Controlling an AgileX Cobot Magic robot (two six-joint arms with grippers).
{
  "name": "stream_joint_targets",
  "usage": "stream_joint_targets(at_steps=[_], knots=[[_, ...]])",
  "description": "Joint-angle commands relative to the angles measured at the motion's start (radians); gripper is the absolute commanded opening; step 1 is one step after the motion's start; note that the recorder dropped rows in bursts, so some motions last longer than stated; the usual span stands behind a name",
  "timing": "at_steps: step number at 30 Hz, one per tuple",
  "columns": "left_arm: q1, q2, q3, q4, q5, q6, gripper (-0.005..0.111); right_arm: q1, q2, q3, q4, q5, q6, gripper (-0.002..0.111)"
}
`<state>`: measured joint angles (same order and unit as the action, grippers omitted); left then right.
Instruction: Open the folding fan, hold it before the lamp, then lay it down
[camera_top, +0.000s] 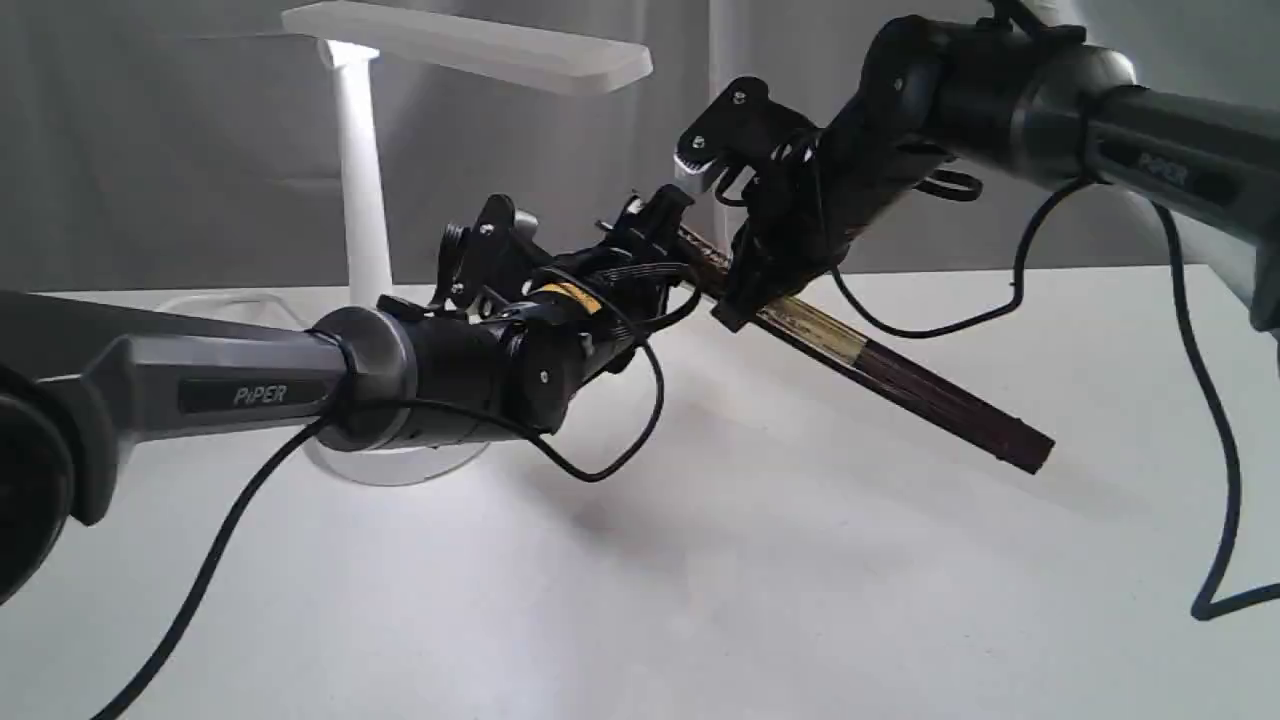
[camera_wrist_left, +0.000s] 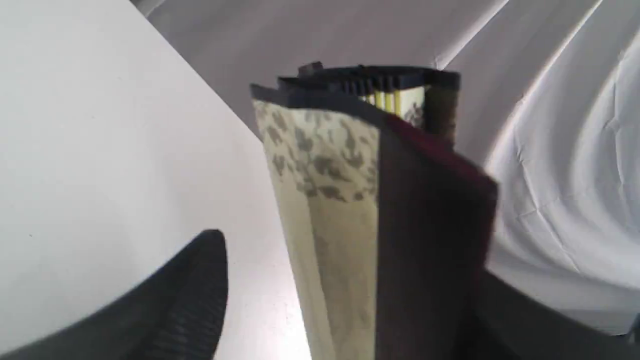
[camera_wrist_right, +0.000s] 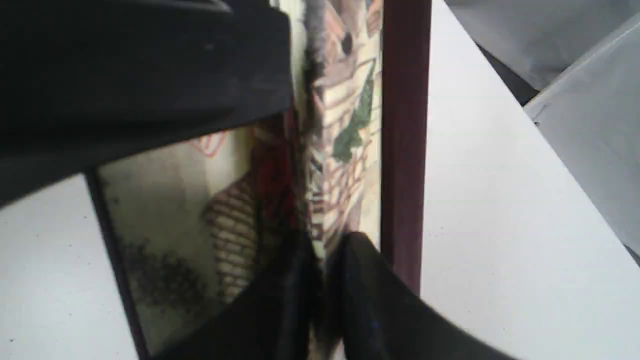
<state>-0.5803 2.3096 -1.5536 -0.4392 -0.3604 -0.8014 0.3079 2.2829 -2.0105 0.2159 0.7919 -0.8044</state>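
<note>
Next, my right gripper moves off the painted pleats (camera_wrist_right: 346, 171) it is pinching, because the maroon guard next to them is free. It should go to that outer guard (camera_wrist_right: 406, 144) to spread the fan.
The folding fan (camera_top: 900, 385) hangs slanted above the table, its dark maroon ribs pointing down to the right. My left gripper (camera_top: 655, 225) is at its upper end. In the left wrist view the fan (camera_wrist_left: 325, 200) runs between the fingers; one finger (camera_wrist_left: 195, 290) stands apart from the cream paper, while the maroon guard lies against the other. My right gripper (camera_top: 740, 295) is shut on the fan just below my left one. The right wrist view has its fingertips (camera_wrist_right: 322, 280) pinched on painted pleats (camera_wrist_right: 350, 125) that are slightly spread. The lit white lamp (camera_top: 360, 170) stands behind my left arm.
The lamp's flat head (camera_top: 470, 45) reaches out toward my left gripper, and its round base (camera_top: 400, 465) sits under my left forearm. Black cables (camera_top: 1200, 420) loop down from both arms. White table (camera_top: 800, 600) below, grey curtain behind.
</note>
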Motion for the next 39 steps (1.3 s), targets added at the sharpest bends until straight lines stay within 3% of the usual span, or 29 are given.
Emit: stream_joint_targets(at_steps=[1, 3, 10, 20, 24, 30, 32, 39], knots=[[-0.001, -0.002, 0.0, 0.008, -0.004, -0.009, 0.042, 0.003, -0.012, 0.003, 0.01, -0.002, -0.007, 0.0], [-0.001, -0.002, 0.0, 0.008, -0.001, -0.009, 0.028, 0.003, -0.012, 0.003, 0.01, -0.002, -0.007, 0.0], [-0.001, -0.002, 0.0, 0.011, -0.006, -0.005, 0.0, 0.005, -0.012, 0.003, 0.01, 0.005, -0.007, 0.0], [-0.001, -0.002, 0.0, 0.075, -0.031, -0.007, 0.0, 0.007, -0.012, 0.003, 0.048, 0.031, -0.007, 0.002], [-0.001, -0.002, 0.0, 0.085, -0.036, -0.013, 0.0, 0.007, -0.012, 0.001, 0.05, 0.034, -0.002, 0.02], [0.011, -0.002, 0.0, 0.094, -0.028, -0.013, 0.0, 0.007, -0.012, 0.001, 0.05, 0.042, 0.029, 0.059], [0.019, -0.002, 0.0, 0.121, -0.028, -0.013, 0.0, 0.007, -0.016, 0.001, 0.047, 0.046, 0.029, 0.064], [0.024, -0.002, 0.0, 0.161, -0.006, -0.013, 0.0, -0.006, -0.07, 0.001, 0.029, 0.084, 0.029, 0.064]])
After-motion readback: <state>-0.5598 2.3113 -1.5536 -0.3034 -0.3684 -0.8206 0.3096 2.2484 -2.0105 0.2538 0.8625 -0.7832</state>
